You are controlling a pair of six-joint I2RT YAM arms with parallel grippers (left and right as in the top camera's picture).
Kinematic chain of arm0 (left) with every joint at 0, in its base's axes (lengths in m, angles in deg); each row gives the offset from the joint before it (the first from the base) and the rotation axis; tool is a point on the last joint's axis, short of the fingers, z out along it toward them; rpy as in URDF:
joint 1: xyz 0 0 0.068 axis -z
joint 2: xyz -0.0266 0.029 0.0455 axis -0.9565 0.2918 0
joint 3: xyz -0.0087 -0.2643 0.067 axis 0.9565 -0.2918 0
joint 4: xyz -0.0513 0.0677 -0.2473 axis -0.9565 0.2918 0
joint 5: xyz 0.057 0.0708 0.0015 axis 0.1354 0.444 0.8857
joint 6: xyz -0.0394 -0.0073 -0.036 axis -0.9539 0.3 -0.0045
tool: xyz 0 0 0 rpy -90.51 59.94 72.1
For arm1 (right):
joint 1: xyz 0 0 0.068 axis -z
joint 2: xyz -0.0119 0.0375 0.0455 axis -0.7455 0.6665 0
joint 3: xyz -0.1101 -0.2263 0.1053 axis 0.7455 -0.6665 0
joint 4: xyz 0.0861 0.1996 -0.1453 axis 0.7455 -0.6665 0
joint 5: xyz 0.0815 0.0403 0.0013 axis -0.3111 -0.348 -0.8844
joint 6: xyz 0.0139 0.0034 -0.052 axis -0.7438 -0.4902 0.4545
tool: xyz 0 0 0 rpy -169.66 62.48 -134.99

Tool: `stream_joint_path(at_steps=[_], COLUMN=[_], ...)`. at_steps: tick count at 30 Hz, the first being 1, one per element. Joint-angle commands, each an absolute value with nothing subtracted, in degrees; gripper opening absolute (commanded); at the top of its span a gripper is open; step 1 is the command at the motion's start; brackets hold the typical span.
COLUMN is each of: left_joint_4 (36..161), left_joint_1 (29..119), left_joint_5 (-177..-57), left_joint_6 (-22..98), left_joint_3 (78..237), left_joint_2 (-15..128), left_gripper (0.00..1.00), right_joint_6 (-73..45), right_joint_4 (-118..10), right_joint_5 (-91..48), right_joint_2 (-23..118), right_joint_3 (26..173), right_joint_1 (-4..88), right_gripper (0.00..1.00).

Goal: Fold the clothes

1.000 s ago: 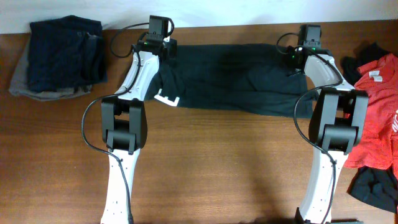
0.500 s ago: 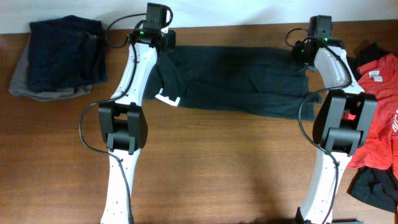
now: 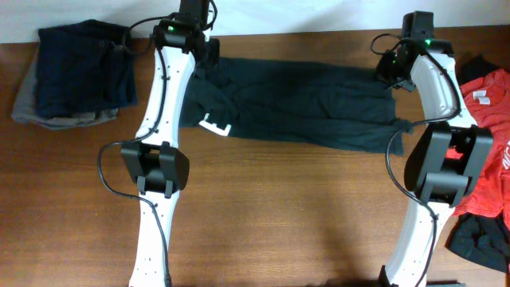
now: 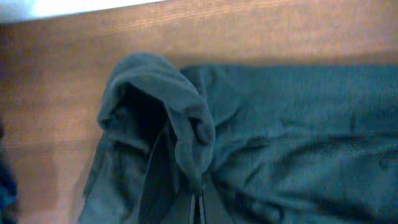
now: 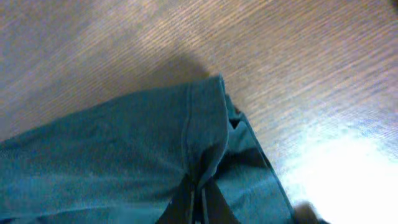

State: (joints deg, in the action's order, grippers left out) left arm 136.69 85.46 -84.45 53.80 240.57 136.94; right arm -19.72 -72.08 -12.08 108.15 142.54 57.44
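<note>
The garment's far corners (image 3: 377, 78) are in both grippers; my right gripper should go on pulling toward the red garment (image 3: 483, 89) until the garment's far edge stretches straight, before it releases there.
The clothes in hand are a long blackish-green garment (image 3: 303, 104) lying spread across the far half of the table, with a white tag (image 3: 215, 125) near its left front edge. My left gripper (image 3: 209, 49) is shut on the garment's far left corner. In the left wrist view that corner rises as a bunched fold (image 4: 180, 112) above the closed jaws of the left gripper (image 4: 198, 208). My right gripper (image 3: 388, 68) is shut on the far right corner, and the right wrist view shows the hem (image 5: 205, 118) pinched up into the right gripper (image 5: 198, 199).
A folded pile of navy and grey clothes (image 3: 76, 76) sits at the far left. A red garment (image 3: 486, 151) lies at the right edge, with black ones behind it (image 3: 472, 68) and in front (image 3: 478, 239). The table's far edge runs just behind both grippers.
Both grippers have risen, drawing the garment's far corners with them and stretching it. The left gripper finished shutting on the fabric.
</note>
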Motion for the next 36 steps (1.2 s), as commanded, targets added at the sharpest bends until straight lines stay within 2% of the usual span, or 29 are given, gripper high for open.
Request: stream_joint_path(at_steps=[1, 5, 15, 24, 36], left_joint_4=[140.3, 143.21, 148.04, 150.05, 155.8], left_joint_1=[85.57, 85.5, 80.76, 74.49, 74.1], left_joint_5=[-82.96, -79.53, -75.25, -83.14, -84.14], left_joint_6=[53.88, 53.84, 43.83, 43.17, 43.06], left_joint_3=[244.52, 245.88, 245.96, 245.99, 245.99], left_joint_2=[137.32, 137.32, 137.32, 137.32, 137.32], left_gripper=[0.01, 0.01, 0.01, 0.0, 0.01], right_joint_6=[-20.38, -20.4, -20.4, -19.76, -19.79], right_joint_4=[-73.44, -75.98, -82.09, -83.58, -89.83], right_joint_5=[-10.95, -10.95, -11.47, -14.66, -14.6], right_joint_2=[103.47, 102.01, 101.51, 101.51, 101.51], right_joint_3=[143.83, 143.86, 143.86, 143.83, 143.83], right_joint_1=[57.92, 58.92, 64.19, 66.16, 66.22], right_gripper=[0.04, 0.04, 0.04, 0.04, 0.04])
